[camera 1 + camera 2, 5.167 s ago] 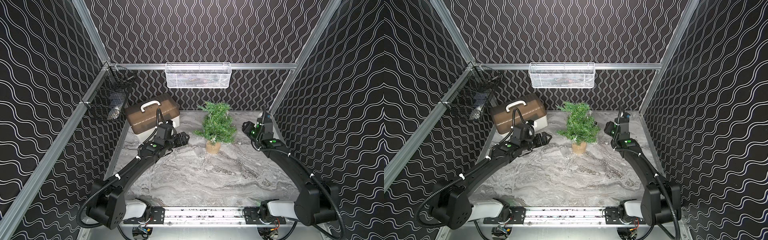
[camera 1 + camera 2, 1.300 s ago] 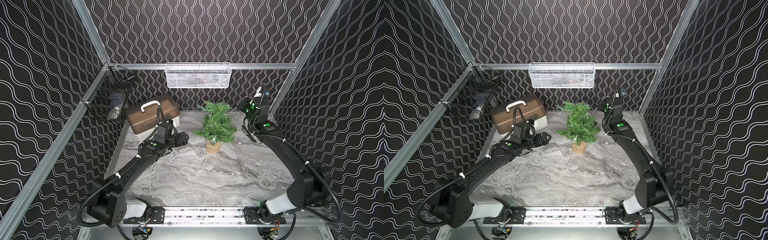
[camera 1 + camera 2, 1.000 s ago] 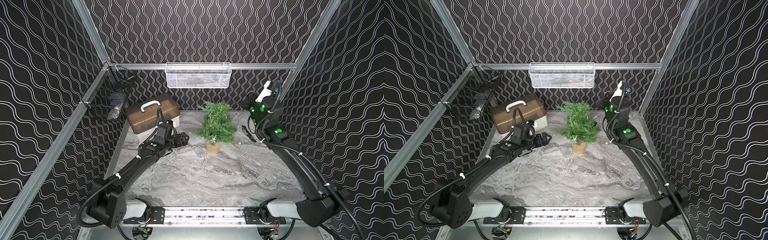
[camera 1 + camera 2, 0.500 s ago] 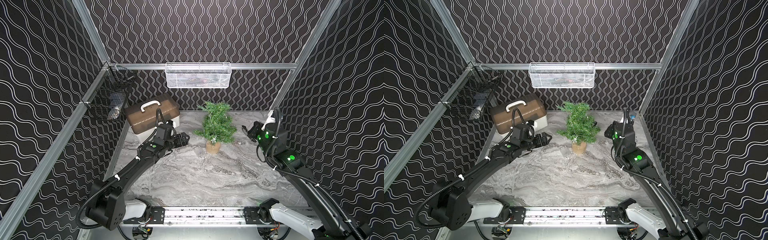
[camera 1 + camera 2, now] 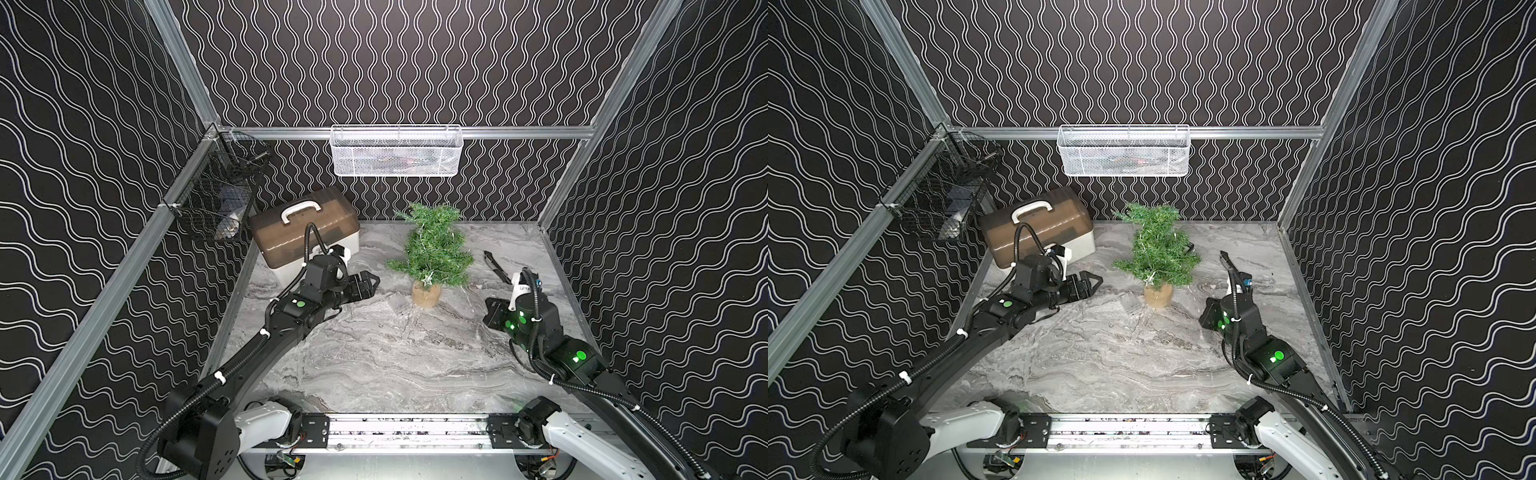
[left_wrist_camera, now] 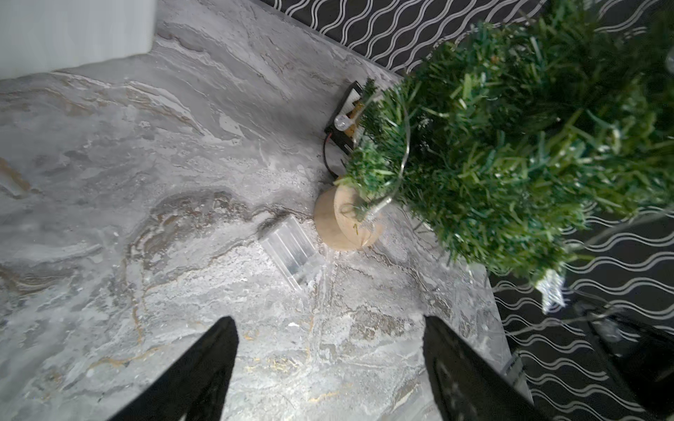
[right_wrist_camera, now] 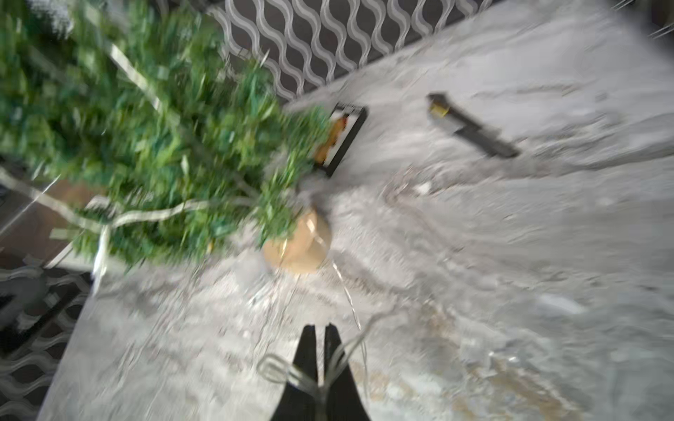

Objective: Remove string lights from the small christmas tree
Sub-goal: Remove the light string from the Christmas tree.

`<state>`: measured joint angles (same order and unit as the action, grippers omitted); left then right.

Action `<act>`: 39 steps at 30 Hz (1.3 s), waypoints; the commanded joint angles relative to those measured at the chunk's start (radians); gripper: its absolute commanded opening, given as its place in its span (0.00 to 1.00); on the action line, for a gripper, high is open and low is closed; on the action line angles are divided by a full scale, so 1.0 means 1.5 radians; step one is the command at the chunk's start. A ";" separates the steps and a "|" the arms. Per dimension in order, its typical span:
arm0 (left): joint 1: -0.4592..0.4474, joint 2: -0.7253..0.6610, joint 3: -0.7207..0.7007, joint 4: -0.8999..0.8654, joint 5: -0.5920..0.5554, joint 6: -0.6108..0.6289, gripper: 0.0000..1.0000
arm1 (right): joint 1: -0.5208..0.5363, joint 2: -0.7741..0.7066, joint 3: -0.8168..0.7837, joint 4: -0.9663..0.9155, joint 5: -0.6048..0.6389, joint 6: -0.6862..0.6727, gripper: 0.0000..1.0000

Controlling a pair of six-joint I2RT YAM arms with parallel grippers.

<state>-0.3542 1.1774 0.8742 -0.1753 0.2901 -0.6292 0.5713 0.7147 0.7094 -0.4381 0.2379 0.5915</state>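
The piece of string lights in my right gripper is still wrapped around the tree (image 7: 161, 207), so next I move it in front of the tree's base (image 5: 457, 319) and pass it to my left gripper.
The small christmas tree (image 5: 432, 249) (image 5: 1156, 249) stands upright on its burlap base (image 5: 426, 294) at the back middle of the marble table. The string lights (image 7: 344, 288) still wind through its branches as a silvery wire (image 6: 405, 145). One strand runs from the base to my right gripper (image 7: 316, 328) (image 5: 492, 309), which is shut on it well above the table right of the tree. The clear battery box (image 6: 293, 255) lies on the table beside the base. My left gripper (image 6: 328, 320) (image 5: 374, 282) hangs open and holds nothing, left of the tree.
A black stick-like tool (image 5: 494, 266) (image 7: 470, 125) lies right of the tree. A small black open case (image 6: 346, 116) sits behind the base. A brown-lidded box (image 5: 305, 232) stands at the back left. A white mesh basket (image 5: 397, 151) and a black wire basket (image 5: 220, 199) hang on the walls.
My right arm has swung down from beside the treetop and back toward the front right, still shut on the strand. The left arm has barely moved.
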 commanded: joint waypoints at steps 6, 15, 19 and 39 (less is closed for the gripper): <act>-0.092 -0.005 -0.039 0.141 0.081 -0.054 0.82 | 0.057 -0.006 -0.065 0.216 -0.199 -0.015 0.00; -0.219 0.093 -0.098 0.367 0.068 -0.098 0.84 | 0.060 -0.056 -0.079 0.193 -0.160 -0.035 0.00; -0.273 0.171 -0.083 0.444 0.063 -0.093 0.84 | 0.060 -0.092 -0.095 0.165 -0.132 -0.035 0.00; -0.335 0.423 -0.013 0.712 0.045 -0.206 0.75 | 0.060 -0.160 -0.124 0.119 -0.100 -0.042 0.00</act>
<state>-0.8497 1.7893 0.8410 0.8036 0.3363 -0.8944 0.6601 0.4793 0.5243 -0.2531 0.0719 0.5335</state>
